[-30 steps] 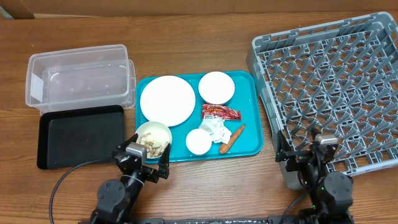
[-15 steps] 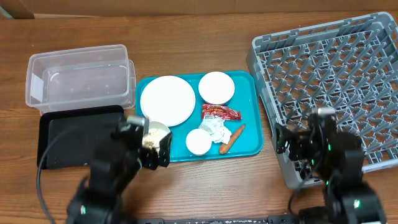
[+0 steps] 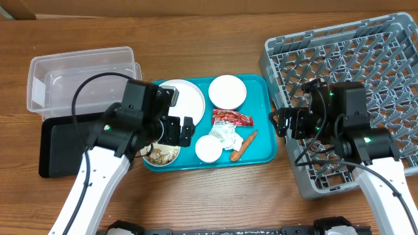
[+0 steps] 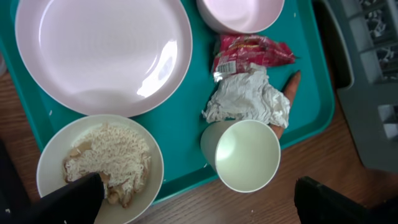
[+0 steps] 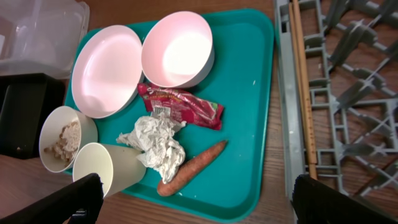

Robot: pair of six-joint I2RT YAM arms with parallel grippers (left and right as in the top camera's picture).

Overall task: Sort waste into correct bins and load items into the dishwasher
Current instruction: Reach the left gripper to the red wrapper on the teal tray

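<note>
Next, I move my right gripper away, since the clear plastic bin (image 3: 83,81) is on my left gripper's side, and take the red wrapper (image 3: 232,118) there with my left gripper.
A teal tray (image 3: 258,140) holds a large white plate (image 3: 189,101), a white bowl (image 3: 227,91), a red wrapper (image 3: 231,117), a crumpled napkin (image 3: 226,135), a carrot (image 3: 245,145), a paper cup (image 3: 209,149) and a bowl of noodles (image 3: 162,155). My left gripper (image 3: 177,129) is open and empty above the noodle bowl (image 4: 106,162) and the cup (image 4: 245,155). My right gripper (image 3: 287,123) is open and empty above the tray's right edge, with the carrot (image 5: 193,167) and napkin (image 5: 155,140) below it. The grey dishwasher rack (image 3: 366,59) stands at the right.
A clear plastic bin (image 3: 78,81) stands at the back left, with a black tray bin (image 3: 72,143) in front of it. Wooden chopsticks (image 5: 301,87) lie along the rack's left edge. Bare wooden table runs along the front.
Both arms have lifted from the table's front edge and moved inward: the left gripper is now over the tray's front left, the right gripper between the tray and the rack.
</note>
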